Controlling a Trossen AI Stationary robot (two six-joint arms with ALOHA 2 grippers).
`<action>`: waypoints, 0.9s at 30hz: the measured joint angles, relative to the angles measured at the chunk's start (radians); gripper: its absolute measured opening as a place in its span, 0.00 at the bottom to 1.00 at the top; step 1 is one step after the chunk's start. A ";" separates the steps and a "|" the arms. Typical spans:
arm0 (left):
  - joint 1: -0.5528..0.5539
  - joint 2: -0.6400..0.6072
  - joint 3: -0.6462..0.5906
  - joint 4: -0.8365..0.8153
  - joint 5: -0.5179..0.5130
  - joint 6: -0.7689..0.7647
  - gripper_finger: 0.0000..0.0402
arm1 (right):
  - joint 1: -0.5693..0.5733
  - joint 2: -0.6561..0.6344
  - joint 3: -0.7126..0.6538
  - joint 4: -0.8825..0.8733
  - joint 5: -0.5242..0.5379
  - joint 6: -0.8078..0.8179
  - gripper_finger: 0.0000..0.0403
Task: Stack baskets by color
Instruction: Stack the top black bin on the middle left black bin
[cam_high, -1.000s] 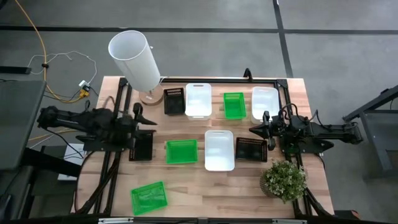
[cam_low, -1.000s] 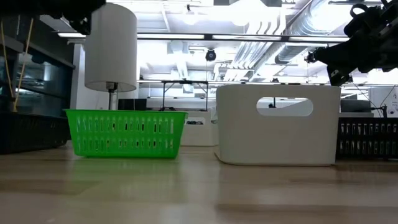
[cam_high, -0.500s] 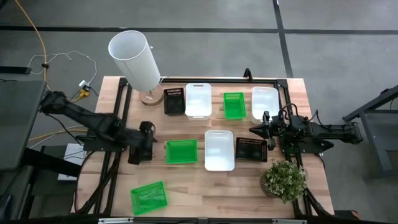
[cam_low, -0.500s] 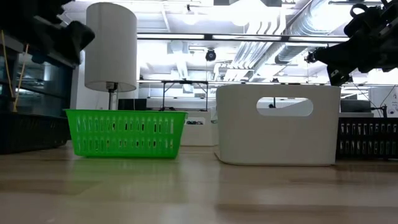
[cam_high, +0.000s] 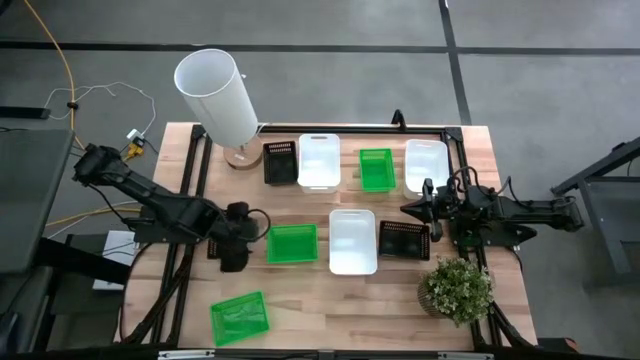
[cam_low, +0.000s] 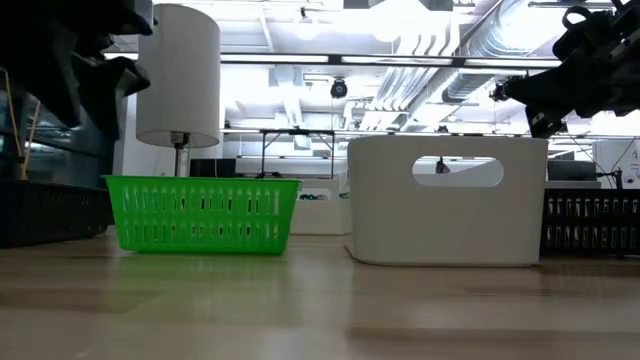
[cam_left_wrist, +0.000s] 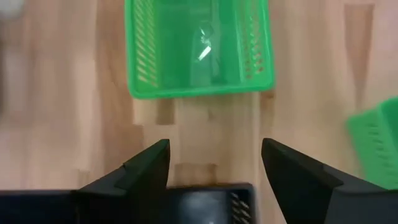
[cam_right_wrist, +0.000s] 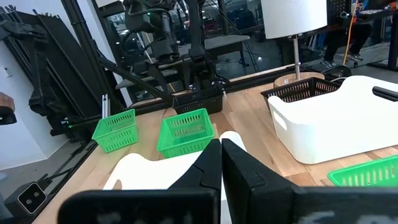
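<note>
I expect the far black basket (cam_high: 280, 162) to fit into the black basket under my left gripper when I lower it, because the one under my gripper has an open, empty inside (cam_left_wrist: 210, 206).
My left gripper (cam_high: 236, 256) (cam_left_wrist: 214, 158) points steeply down, open, over a black basket (cam_left_wrist: 205, 200) at the table's left; I see nothing between its fingers touching them. Just right of it sits a green basket (cam_high: 292, 243) (cam_left_wrist: 199, 46), then a white basket (cam_high: 353, 240) and a black one (cam_high: 404, 240). Another green basket (cam_high: 240, 317) lies near the front left. Along the far side stand black (cam_high: 280, 162), white (cam_high: 319, 160), green (cam_high: 376, 168) and white (cam_high: 427, 165) baskets. My right gripper (cam_high: 412, 208) (cam_right_wrist: 221, 163) waits shut and level at the right.
A tall white cylinder on a wooden foot (cam_high: 215, 92) stands at the far left corner. A potted green plant (cam_high: 456, 288) sits at the near right. Bare wood lies along the near edge between the green basket and the plant.
My left gripper has swung from level at the table's left toward the near edge and a little to the right. It has tipped steeply down and sunk, and now hangs over the left black basket. No basket has moved.
</note>
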 joint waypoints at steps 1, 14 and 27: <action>0.001 0.004 0.004 0.006 0.001 -0.019 0.60 | 0.000 0.001 0.000 0.000 0.000 0.000 0.00; 0.280 0.090 0.085 0.129 -0.142 0.182 0.60 | 0.000 0.003 0.000 0.000 0.000 0.000 0.00; 0.615 0.357 0.130 0.244 -0.047 0.534 0.60 | 0.000 0.003 0.000 -0.001 0.000 0.000 0.00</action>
